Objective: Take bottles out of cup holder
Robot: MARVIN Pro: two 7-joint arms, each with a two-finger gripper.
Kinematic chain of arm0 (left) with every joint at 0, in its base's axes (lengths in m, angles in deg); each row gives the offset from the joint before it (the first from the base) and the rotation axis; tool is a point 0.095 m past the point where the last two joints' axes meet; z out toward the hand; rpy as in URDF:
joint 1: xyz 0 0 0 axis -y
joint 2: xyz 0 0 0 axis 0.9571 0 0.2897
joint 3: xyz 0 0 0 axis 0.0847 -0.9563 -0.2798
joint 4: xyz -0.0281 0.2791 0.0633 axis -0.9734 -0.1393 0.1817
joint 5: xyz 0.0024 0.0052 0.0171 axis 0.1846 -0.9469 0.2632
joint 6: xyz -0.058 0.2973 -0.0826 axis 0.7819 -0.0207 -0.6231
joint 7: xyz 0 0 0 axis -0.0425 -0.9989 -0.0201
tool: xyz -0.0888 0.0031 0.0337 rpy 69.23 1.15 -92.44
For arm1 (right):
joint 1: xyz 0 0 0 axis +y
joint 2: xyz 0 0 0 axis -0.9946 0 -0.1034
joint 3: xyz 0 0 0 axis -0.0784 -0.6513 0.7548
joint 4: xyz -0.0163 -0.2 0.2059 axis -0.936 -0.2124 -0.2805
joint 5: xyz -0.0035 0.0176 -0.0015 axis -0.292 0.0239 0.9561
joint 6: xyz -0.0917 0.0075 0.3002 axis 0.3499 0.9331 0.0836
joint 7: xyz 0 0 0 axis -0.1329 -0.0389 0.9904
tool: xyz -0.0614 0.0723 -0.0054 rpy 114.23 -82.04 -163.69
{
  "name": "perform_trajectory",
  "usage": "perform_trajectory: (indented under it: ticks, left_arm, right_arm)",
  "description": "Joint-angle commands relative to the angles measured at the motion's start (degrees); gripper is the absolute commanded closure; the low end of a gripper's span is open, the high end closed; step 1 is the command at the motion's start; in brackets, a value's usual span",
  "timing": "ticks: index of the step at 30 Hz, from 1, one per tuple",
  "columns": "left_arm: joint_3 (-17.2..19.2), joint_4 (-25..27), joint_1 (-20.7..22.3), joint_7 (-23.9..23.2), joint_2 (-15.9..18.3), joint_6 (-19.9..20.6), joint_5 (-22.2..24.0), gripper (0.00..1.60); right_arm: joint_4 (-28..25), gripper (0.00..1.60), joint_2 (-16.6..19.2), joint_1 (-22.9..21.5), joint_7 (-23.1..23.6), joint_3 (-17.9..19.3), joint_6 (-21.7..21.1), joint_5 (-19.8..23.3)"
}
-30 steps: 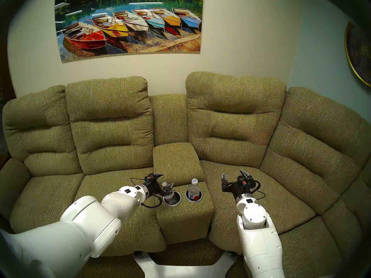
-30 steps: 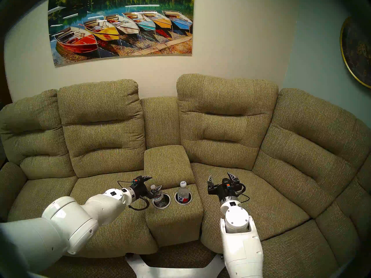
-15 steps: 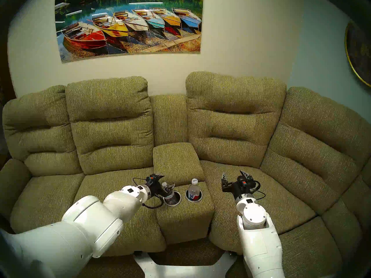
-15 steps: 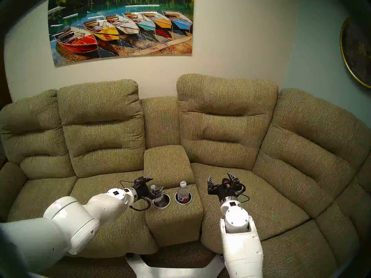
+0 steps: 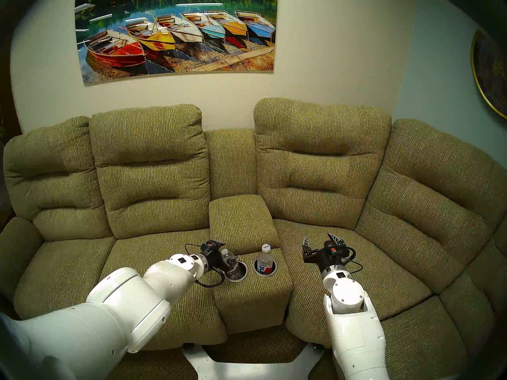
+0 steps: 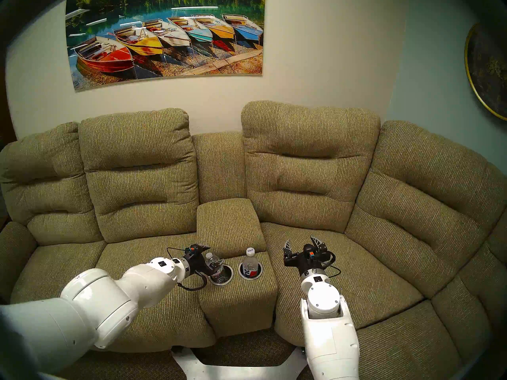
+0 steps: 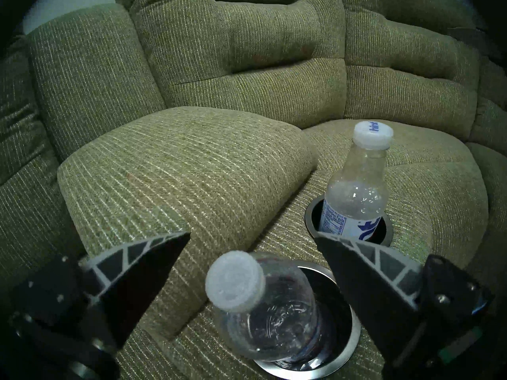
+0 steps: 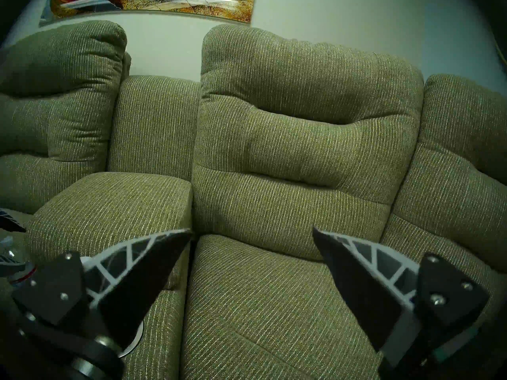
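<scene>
I expect the clear bottle to slide freely out of its hole in the cup holder when I lift its white cap, because a dark gap (image 7: 336,309) shows beside the leaning clear bottle (image 7: 272,317).
The crinkled clear bottle (image 7: 263,311) with a white cap leans in the left well (image 7: 354,341) of the cup holder, in the olive console. My left gripper (image 7: 252,235) is open, with one finger on each side of this bottle and not closed on it; it shows the same in the head views (image 5: 227,251) (image 6: 211,254). The "hint" bottle (image 7: 356,195) (image 5: 264,258) stands upright in the right well (image 5: 264,274). My right gripper (image 5: 318,236) (image 8: 252,231) is open and empty above the seat to the right of the console.
The raised padded armrest (image 5: 241,220) sits just behind the wells. Sofa seat cushions (image 5: 153,261) lie on both sides of the console. Backrests (image 5: 321,157) and a wall with a boat picture (image 5: 175,34) stand behind.
My left gripper has moved down a little at the console, so its open fingers now straddle the crinkled bottle. The right arm and the "hint" bottle have not moved.
</scene>
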Motion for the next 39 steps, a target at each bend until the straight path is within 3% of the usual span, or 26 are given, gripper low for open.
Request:
perform_trajectory:
  ticks: [1,15,16,17,18,20,24,25,27,28,29,31,32,33,36,39]
  left_arm:
    - [0.44,0.42,0.88,0.61,-0.30,0.59,0.40,0.00]
    - [1.86,0.81,2.08,1.86,-1.48,4.21,1.22,0.00]
    - [2.00,0.83,2.14,1.89,-1.56,4.46,1.32,0.29]
    - [1.99,0.83,2.19,1.97,-1.67,4.70,1.26,0.45]
    - [2.07,0.84,2.21,2.07,-1.76,4.93,1.30,0.76]
    - [2.37,0.82,2.20,2.14,-1.96,5.45,1.57,1.01]
    - [2.78,0.76,1.90,2.36,-2.39,6.21,1.86,1.26]
    - [2.82,0.73,1.77,2.37,-2.47,6.36,1.88,1.25]
    - [2.93,0.69,1.53,2.48,-2.59,6.59,1.92,0.90]
    - [2.97,0.68,1.45,2.51,-2.62,6.68,1.96,0.52]
    - [3.06,0.66,1.39,2.58,-2.65,6.83,2.00,0.61]
    - [3.11,0.64,1.29,2.69,-2.64,7.00,2.02,0.59]
    - [3.19,0.64,1.25,2.73,-2.63,7.10,2.05,0.38]
    - [3.24,0.65,1.23,2.66,-2.58,7.20,2.08,0.00]
    - [3.39,0.65,1.22,2.69,-2.48,7.44,2.14,0.09]
    - [3.57,0.67,1.25,2.70,-2.36,7.74,2.22,0.00]
  right_arm:
    - [-0.95,0.00,0.10,-0.63,-0.06,0.01,0.30,0.01]
    - [-0.71,0.00,0.11,-0.72,-0.06,0.01,0.30,0.02]
    - [-0.70,0.00,0.10,-0.72,-0.06,0.02,0.30,0.01]
    - [-0.69,0.00,0.10,-0.73,-0.06,0.01,0.30,0.01]
    - [-0.68,0.00,0.11,-0.73,-0.06,0.01,0.30,0.02]
    - [-0.65,0.00,0.10,-0.74,-0.06,0.01,0.30,0.02]
    - [-0.61,0.00,0.10,-0.76,-0.06,0.02,0.31,0.01]
    - [-0.60,0.00,0.12,-0.77,-0.06,0.02,0.31,0.02]
    - [-0.58,0.00,0.10,-0.78,-0.07,0.02,0.31,0.01]
    - [-0.57,0.00,0.09,-0.79,-0.07,0.03,0.31,0.01]
    - [-0.57,0.00,0.10,-0.79,-0.07,0.02,0.32,0.01]
    - [-0.55,0.00,0.11,-0.80,-0.07,0.02,0.32,0.01]
    - [-0.55,0.00,0.10,-0.80,-0.07,0.03,0.32,0.01]
    - [-0.54,0.00,0.10,-0.81,-0.07,0.03,0.32,0.01]
    - [-0.52,0.00,0.11,-0.82,-0.07,0.02,0.32,0.02]
    - [-0.51,0.00,0.11,-0.83,-0.07,0.02,0.32,0.02]
